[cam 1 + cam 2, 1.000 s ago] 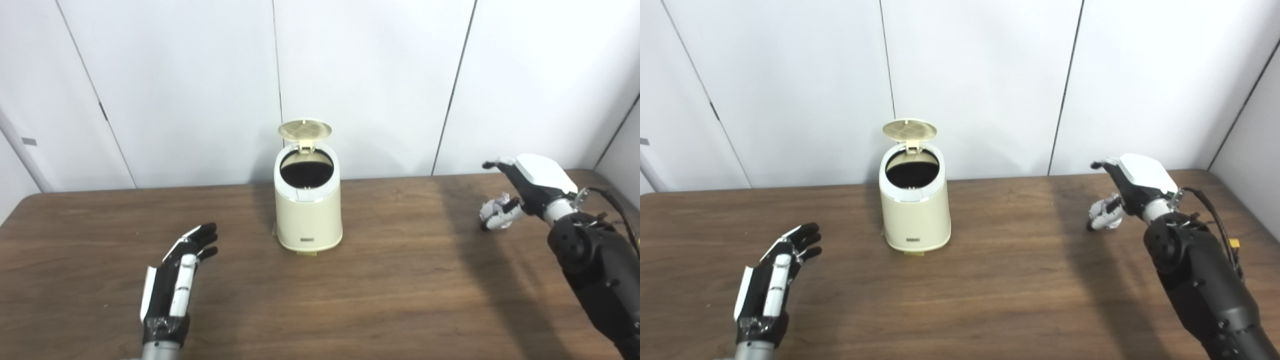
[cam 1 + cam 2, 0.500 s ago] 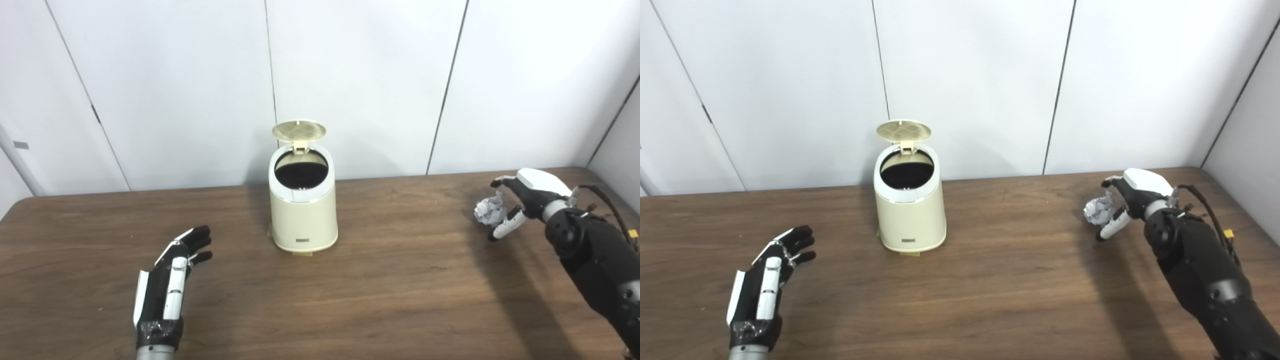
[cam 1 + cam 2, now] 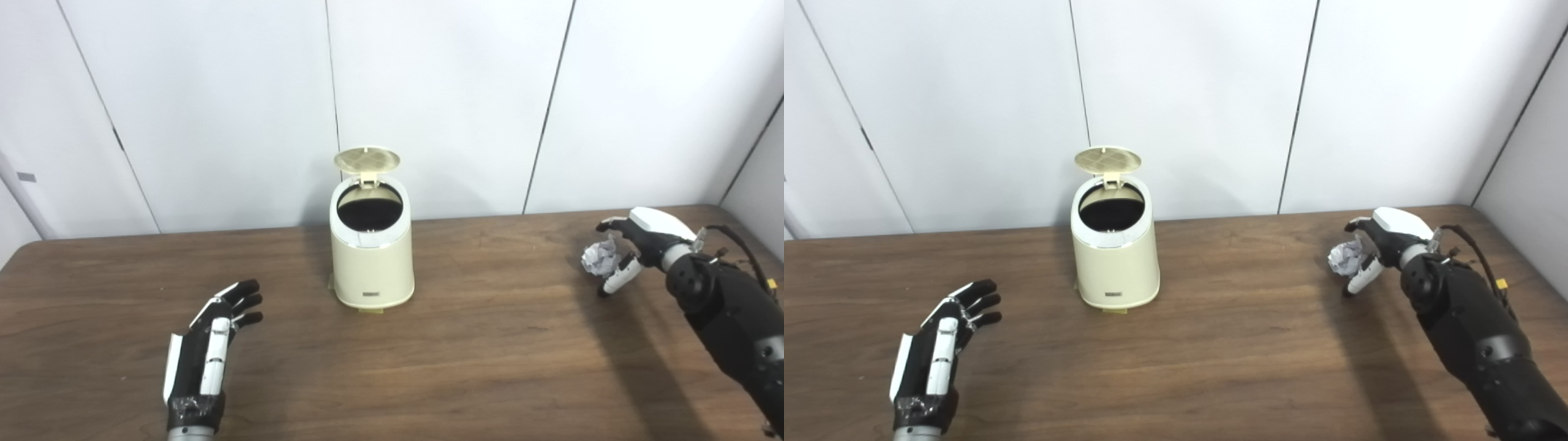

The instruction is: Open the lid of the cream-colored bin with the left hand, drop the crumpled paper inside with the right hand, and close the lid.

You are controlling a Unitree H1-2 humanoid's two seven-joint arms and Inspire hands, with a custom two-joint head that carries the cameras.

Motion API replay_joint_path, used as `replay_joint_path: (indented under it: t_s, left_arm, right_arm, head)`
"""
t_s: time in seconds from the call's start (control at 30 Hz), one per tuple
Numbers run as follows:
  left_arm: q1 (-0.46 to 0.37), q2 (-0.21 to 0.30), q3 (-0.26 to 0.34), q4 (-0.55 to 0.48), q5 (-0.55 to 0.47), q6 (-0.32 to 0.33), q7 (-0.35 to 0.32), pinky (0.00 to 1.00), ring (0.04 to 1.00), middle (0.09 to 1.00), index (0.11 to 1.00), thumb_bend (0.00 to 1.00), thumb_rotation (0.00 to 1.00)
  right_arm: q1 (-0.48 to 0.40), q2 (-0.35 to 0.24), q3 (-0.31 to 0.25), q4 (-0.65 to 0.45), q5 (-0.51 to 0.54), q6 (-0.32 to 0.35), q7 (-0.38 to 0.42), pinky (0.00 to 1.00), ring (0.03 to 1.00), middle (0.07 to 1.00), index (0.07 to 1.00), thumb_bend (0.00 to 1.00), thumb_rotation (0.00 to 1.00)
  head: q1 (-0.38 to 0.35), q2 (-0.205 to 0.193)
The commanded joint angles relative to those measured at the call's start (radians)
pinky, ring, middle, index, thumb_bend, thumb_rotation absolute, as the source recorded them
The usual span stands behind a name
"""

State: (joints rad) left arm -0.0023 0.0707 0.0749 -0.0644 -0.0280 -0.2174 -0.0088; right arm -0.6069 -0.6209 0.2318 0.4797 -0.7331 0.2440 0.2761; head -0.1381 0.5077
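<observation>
The crumpled paper [image 3: 601, 257] is narrower than the bin's dark opening [image 3: 369, 214], so it will fall clear of the bin's rim and end up out of sight when the robot drops it.
The cream-colored bin [image 3: 372, 263] stands mid-table near the wall, its round lid [image 3: 366, 160] tipped up and the dark inside showing. A white crumpled paper [image 3: 599, 257] lies on the table at the far right. My right hand [image 3: 637, 245] is cupped around it, with fingers arched over its far side and the thumb in front. The fingers are apart and not clamped on the paper. My left hand [image 3: 208, 355] hovers open above the table at the front left, palm inward, well short of the bin.
The brown wooden table [image 3: 478, 361] runs to a white panelled wall behind the bin. My right forearm [image 3: 1470, 331] lies along the table's right side, with a cable trailing from the wrist.
My right hand has dropped lower and curled around the paper since a second ago, then barely moved. The view shifted a little. The left hand and the bin are unchanged.
</observation>
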Motion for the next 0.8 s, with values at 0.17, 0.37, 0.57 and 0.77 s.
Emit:
replay_joint_path:
  t_s: [0.17,0.37,0.57,0.77]
  left_arm:
    - [-0.014,-0.005,-0.002,-0.021,0.015,-0.034,0.011,0.69,0.774,0.792,0.774,0.42,0.91]
    - [-0.014,-0.003,-0.007,-0.02,0.042,-0.039,0.015,0.69,0.776,0.795,0.776,0.42,0.94]
    - [-0.011,-0.017,-0.004,-0.028,0.016,-0.028,0.015,0.7,0.775,0.792,0.776,0.41,0.9]
    - [-0.006,-0.023,-0.004,-0.044,0.01,-0.028,0.011,0.7,0.774,0.791,0.777,0.4,0.9]
  right_arm:
    - [-0.082,-0.042,0.015,0.022,0.0,-0.049,-0.037,0.62,0.808,0.892,0.841,0.87,0.18]
    - [-0.111,-0.039,0.031,0.063,0.007,-0.057,-0.028,0.65,0.821,0.89,0.828,0.86,0.12]
    - [-0.133,-0.039,0.054,0.056,0.001,-0.036,0.007,0.64,0.806,0.89,0.832,0.85,0.13]
    - [-0.151,-0.042,0.061,0.11,0.012,-0.062,-0.011,0.67,0.809,0.877,0.807,0.84,0.09]
  head:
    - [0.004,0.002]
    - [0.007,0.0]
    - [0.009,0.004]
    - [0.006,0.007]
